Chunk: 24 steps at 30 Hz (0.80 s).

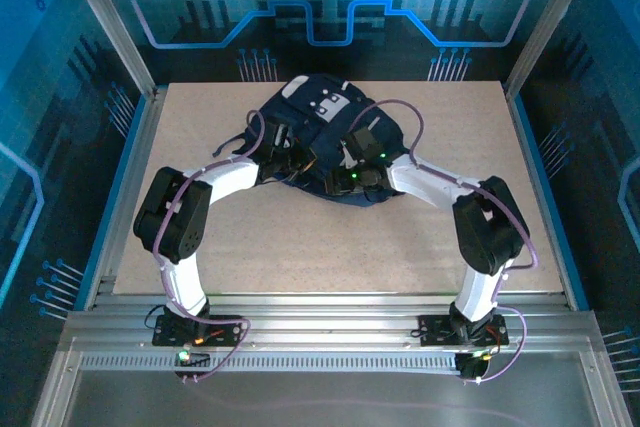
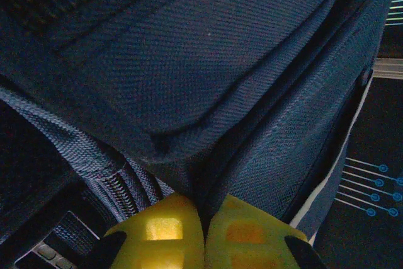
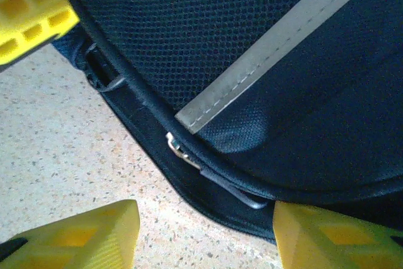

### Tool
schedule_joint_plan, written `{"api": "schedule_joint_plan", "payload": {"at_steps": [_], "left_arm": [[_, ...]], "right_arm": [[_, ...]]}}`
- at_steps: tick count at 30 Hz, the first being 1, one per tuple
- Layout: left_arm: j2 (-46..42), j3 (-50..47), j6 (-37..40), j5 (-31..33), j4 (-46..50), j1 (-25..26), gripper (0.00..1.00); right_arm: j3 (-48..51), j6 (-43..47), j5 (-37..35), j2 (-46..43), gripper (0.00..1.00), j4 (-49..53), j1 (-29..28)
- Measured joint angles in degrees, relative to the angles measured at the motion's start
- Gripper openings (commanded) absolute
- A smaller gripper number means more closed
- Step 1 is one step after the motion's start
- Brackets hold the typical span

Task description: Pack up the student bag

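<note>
The zipper's pull tab (image 3: pixel 225 187) lies flat along the bag's rim, near one finger. Next, my right gripper moves over the tab's loose end (image 3: pixel 255 203) before it closes.
The student bag (image 1: pixel 318 125), dark navy with light grey patches, lies flat at the far middle of the table. My left gripper (image 1: pixel 296 162) is at the bag's near left edge. In the left wrist view its yellow fingertips (image 2: pixel 203 211) are pressed together on a fold of the bag's navy fabric (image 2: pixel 189 92), beside a zipper (image 2: pixel 123 188). My right gripper (image 1: pixel 352 177) is at the bag's near right edge. It stands open (image 3: pixel 204 215) over the bag's rim, where a metal zipper slider (image 3: pixel 178 148) with a dark pull tab (image 3: pixel 236 190) lies between the fingers, untouched.
The speckled beige table (image 1: pixel 300 237) stretches bare toward the arm bases. A grey reflective strip (image 3: pixel 277 48) crosses the bag's mesh panel. A yellow finger of another gripper (image 3: pixel 38 11) shows at the upper left of the right wrist view. Metal frame posts (image 1: pixel 110 22) flank the table.
</note>
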<state>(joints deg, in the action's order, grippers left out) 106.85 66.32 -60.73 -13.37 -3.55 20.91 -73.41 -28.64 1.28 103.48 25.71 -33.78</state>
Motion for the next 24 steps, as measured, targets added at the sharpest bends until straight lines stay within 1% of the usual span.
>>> {"api": "schedule_joint_plan", "payload": {"at_steps": [4, 7, 10, 12, 20, 24], "left_arm": [[-0.2, -0.92, -0.92, -0.02, -1.38, 0.0, 0.0], [-0.44, -1.22, -1.18, 0.0, -1.88, 0.0, 0.0], [-0.96, -1.81, -1.62, 0.02, -2.34, -0.07, 0.0], [-1.42, -2.14, -1.99, 0.09, -2.36, -0.17, 0.0], [-1.95, -2.89, -2.38, 0.5, -2.38, -0.5, 0.0], [-2.05, -2.97, -2.38, 0.55, -2.4, -0.5, 0.0]], "right_arm": [[-0.37, -0.5, 0.0, 2.56, 0.59, -0.57, 0.0], [-0.37, -0.98, -0.07, 3.06, 0.55, -1.22, -0.02], [-0.37, -1.51, -1.05, 3.08, 0.4, -1.25, -0.07], [-0.37, -1.75, -1.79, 3.28, 0.32, -1.27, -0.17], [-0.37, -1.57, -1.95, 3.58, 0.29, -1.75, -0.46], [-0.37, -1.53, -1.88, 3.58, 0.31, -2.08, -1.07]]}}
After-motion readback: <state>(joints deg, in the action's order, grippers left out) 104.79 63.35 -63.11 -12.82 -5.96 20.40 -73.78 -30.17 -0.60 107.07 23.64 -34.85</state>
